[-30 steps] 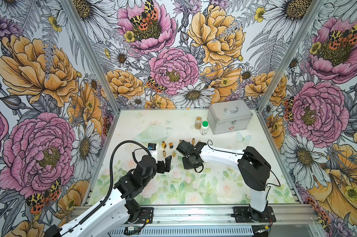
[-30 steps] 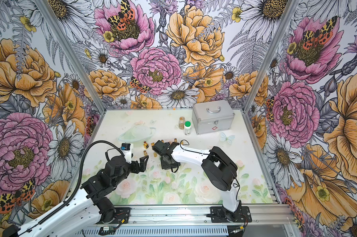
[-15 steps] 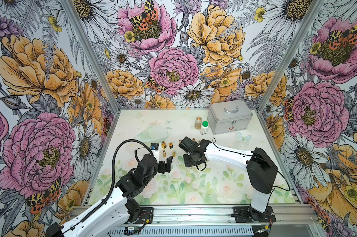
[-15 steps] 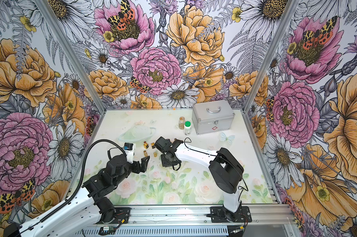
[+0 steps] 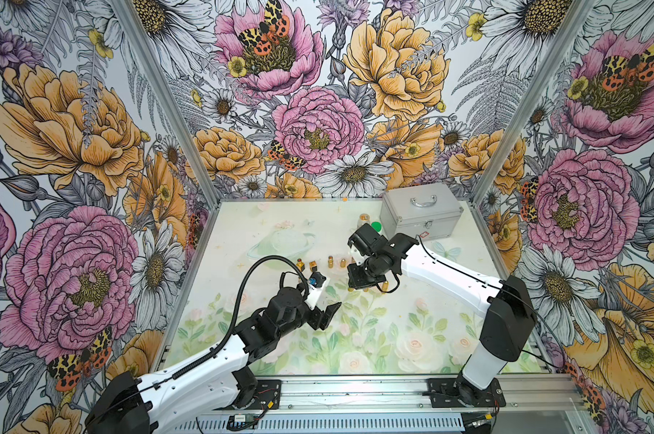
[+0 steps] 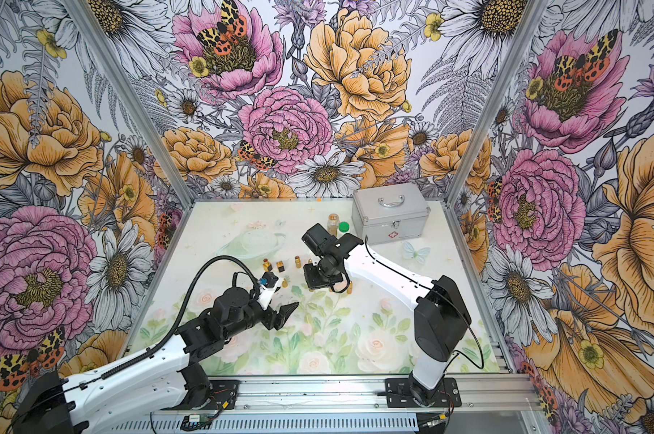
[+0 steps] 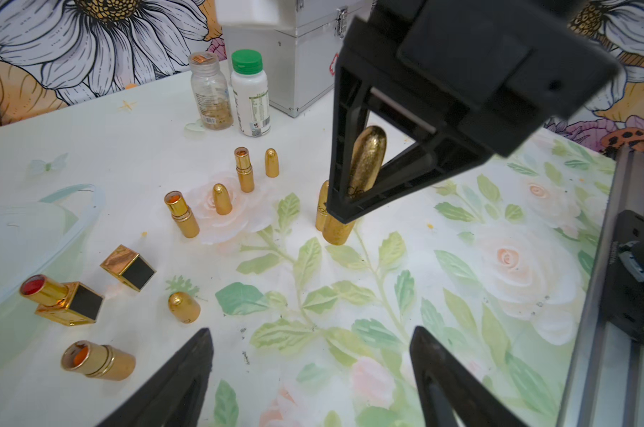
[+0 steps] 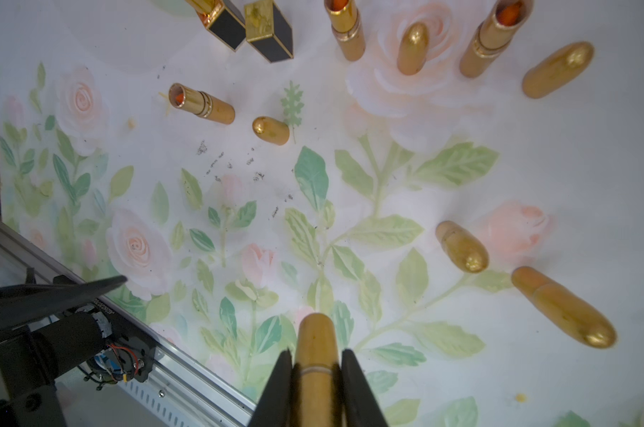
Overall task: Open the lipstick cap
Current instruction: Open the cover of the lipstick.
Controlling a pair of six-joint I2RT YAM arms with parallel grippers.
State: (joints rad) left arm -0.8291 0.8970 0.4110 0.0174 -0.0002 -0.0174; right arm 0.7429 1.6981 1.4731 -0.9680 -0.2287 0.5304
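Observation:
My right gripper's fingers are across the lipstick's seam (image 8: 316, 368). My left gripper should hold the lipstick's lower end (image 7: 337, 232) while my right gripper moves onto the lipstick's cap.
My right gripper (image 8: 315, 353) is shut on a gold lipstick (image 8: 314, 336) and holds it upright well above the floral mat. In the left wrist view the lipstick's rounded glittery cap (image 7: 367, 155) points up between the right gripper's (image 7: 344, 215) fingers, and its lower end pokes out below the fingertips. My left gripper (image 7: 311, 332) is open with nothing between its fingers, well above the mat and a short way in front of the lipstick. Both top views show the left gripper (image 5: 327, 313) (image 6: 286, 313) front-left of the right gripper (image 5: 363, 283) (image 6: 319, 283). There the lipstick is hidden under the gripper.
Several opened gold lipsticks (image 7: 181, 214) and loose caps (image 7: 184, 307) stand or lie left of the grippers. Two closed lipsticks (image 8: 562, 307) stand near the held one. Two bottles (image 7: 250, 92) and a silver case (image 5: 421, 214) sit at the back right. A rail (image 5: 355, 390) runs along the front.
The right gripper has risen and drawn back to the right with the lipstick. The left gripper has shifted right towards it, and its jaws have narrowed a little.

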